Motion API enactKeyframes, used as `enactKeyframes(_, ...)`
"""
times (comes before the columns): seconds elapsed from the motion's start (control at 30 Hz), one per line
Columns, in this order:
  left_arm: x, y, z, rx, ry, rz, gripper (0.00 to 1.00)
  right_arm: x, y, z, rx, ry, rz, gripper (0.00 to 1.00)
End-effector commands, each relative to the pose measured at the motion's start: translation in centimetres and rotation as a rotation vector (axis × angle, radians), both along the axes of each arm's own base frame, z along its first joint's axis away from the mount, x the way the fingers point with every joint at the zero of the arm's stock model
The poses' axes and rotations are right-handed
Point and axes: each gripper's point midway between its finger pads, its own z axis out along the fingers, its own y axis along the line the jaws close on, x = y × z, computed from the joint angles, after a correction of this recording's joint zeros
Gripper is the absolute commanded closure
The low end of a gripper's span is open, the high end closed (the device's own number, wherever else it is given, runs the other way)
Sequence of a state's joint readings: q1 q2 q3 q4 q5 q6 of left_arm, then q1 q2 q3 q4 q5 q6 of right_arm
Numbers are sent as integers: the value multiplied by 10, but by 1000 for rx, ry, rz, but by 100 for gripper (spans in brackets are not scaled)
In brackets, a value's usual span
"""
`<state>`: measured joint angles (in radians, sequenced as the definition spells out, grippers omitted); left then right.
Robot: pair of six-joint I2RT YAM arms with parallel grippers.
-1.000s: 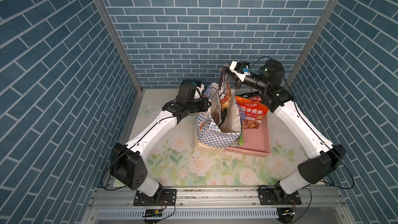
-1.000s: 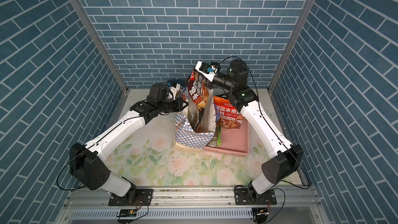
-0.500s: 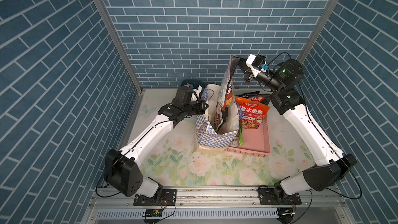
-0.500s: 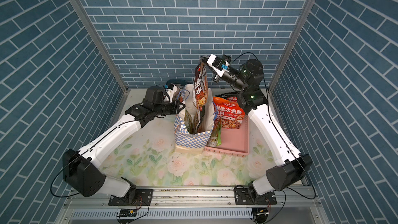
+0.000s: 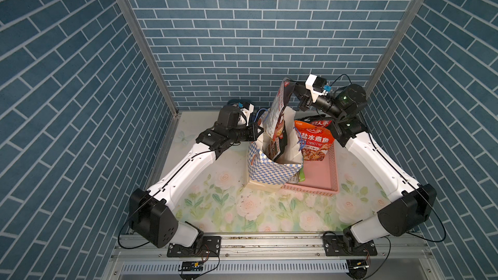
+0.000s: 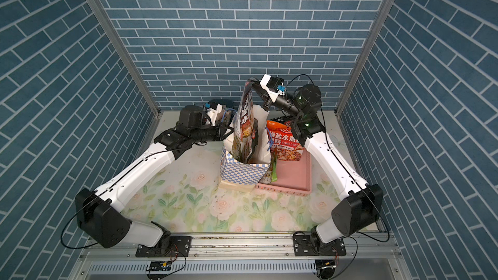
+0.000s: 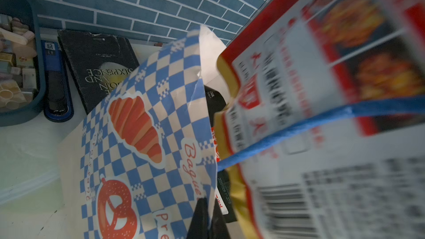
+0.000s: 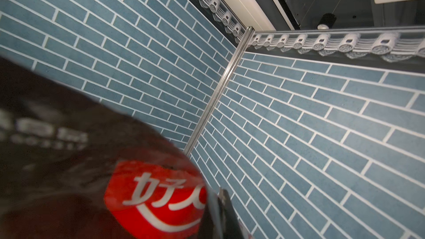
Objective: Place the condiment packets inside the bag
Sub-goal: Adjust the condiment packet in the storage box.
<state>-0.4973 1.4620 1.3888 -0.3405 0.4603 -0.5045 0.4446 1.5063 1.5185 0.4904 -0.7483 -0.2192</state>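
The black packet (image 5: 272, 126) is crowding the bag's rim at my left gripper. My left gripper should therefore pull that rim (image 5: 260, 142) away before my right gripper lowers the packet.
The checkered bag (image 5: 269, 173) (image 6: 242, 173) stands upright beside the pink basket. My left gripper (image 5: 260, 130) (image 7: 208, 221) is shut on the bag's rim at its far left side. My right gripper (image 5: 292, 87) (image 8: 220, 214) is shut on the top corner of a black condiment packet (image 5: 279, 119) (image 6: 246, 119) (image 8: 92, 168). That packet hangs upright with its lower end inside the bag's mouth. An orange-red packet (image 5: 314, 141) leans in the basket, and a green packet (image 5: 301, 176) lies between it and the bag.
The pink basket (image 5: 320, 181) touches the bag's right side. Behind the bag, the left wrist view shows a black book (image 7: 99, 65), a blue case (image 7: 56, 83) and a dark teal bin (image 7: 20, 65) by the back wall. A blue cord handle (image 7: 299, 129) crosses the packet.
The black packet hung in the bag's mouth a second ago; its lower end still sits inside the bag. My right gripper rose to the right, then sank a little. The left gripper kept its hold.
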Motion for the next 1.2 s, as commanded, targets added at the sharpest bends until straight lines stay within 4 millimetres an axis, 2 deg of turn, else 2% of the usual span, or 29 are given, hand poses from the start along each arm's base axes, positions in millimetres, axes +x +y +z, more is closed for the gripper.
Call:
enactKeyframes(0.0,0,-15,46,-65,-101,-55,100,-36,-37,61,148,-146,-47,100)
enactKeyframes(0.03,0,-20,41,-62,-86,-65,100,-37,-41,61,154,-146,-56,100)
enactKeyframes(0.17,-2,-37,0,-44,12,-101,100,-41,-49,61,159,-143,-70,100)
enactKeyframes(0.3,-3,-38,-23,-35,53,-99,100,-45,-51,63,157,-142,-69,100)
enactKeyframes(0.5,-7,-26,-23,9,27,-65,100,-50,-50,66,177,-137,-32,100)
enactKeyframes(0.67,-13,-12,-18,24,2,-22,100,-49,-39,61,192,-104,45,100)
enactKeyframes(0.93,-28,8,-37,92,-46,-36,100,-44,-14,45,186,-63,97,100)
enactKeyframes(1.07,-27,25,-39,116,-60,-9,100,-44,-8,41,184,-53,106,100)
enactKeyframes(1.17,-23,36,-34,109,-74,18,100,-46,-10,41,186,-54,104,100)
